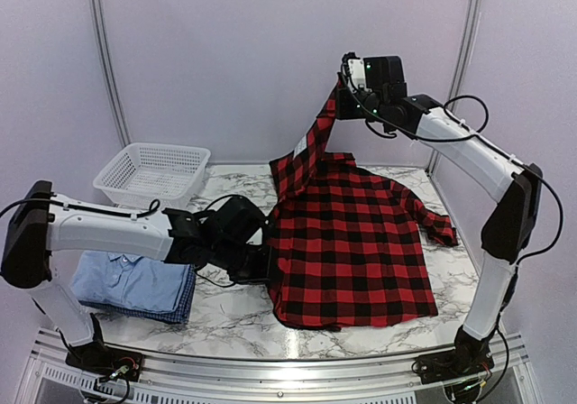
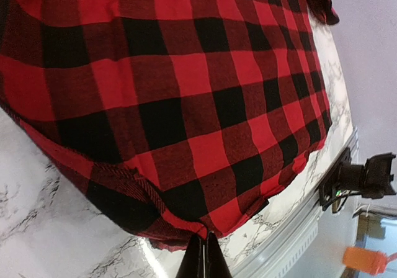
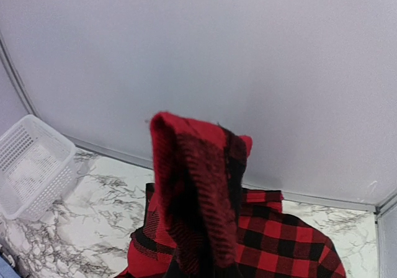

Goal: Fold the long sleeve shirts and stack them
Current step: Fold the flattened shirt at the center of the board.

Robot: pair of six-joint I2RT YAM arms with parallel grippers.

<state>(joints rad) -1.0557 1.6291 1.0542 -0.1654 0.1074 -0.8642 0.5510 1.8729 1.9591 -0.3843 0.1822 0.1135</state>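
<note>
The shirt's hem corner [image 1: 275, 289] is pinched in my left gripper, and the shirt's sleeve is being lifted by my right gripper. I go on folding the shirt's side over the shirt's body [image 1: 317, 305] until it lies flat.
The red-and-black plaid shirt [image 1: 352, 242] lies spread on the marble table [image 1: 225, 309]. My left gripper [image 1: 267, 265] is at the shirt's left edge, low on the table. In the left wrist view its fingers [image 2: 205, 260] are shut, pinching the shirt's hem [image 2: 208, 227]. My right gripper [image 1: 347, 81] is raised high at the back, shut on one part of the shirt, which hangs from it as a strip [image 1: 317, 138]. In the right wrist view the bunched cloth [image 3: 198, 185] hides the fingers. A folded light blue shirt [image 1: 126, 278] lies at the front left on a darker blue layer [image 1: 185, 303].
A white mesh basket [image 1: 153, 171] stands at the back left and also shows in the right wrist view [image 3: 31, 166]. The table's metal front rail [image 1: 270, 381] runs along the near edge. The right arm's base [image 2: 360, 177] shows beyond the shirt.
</note>
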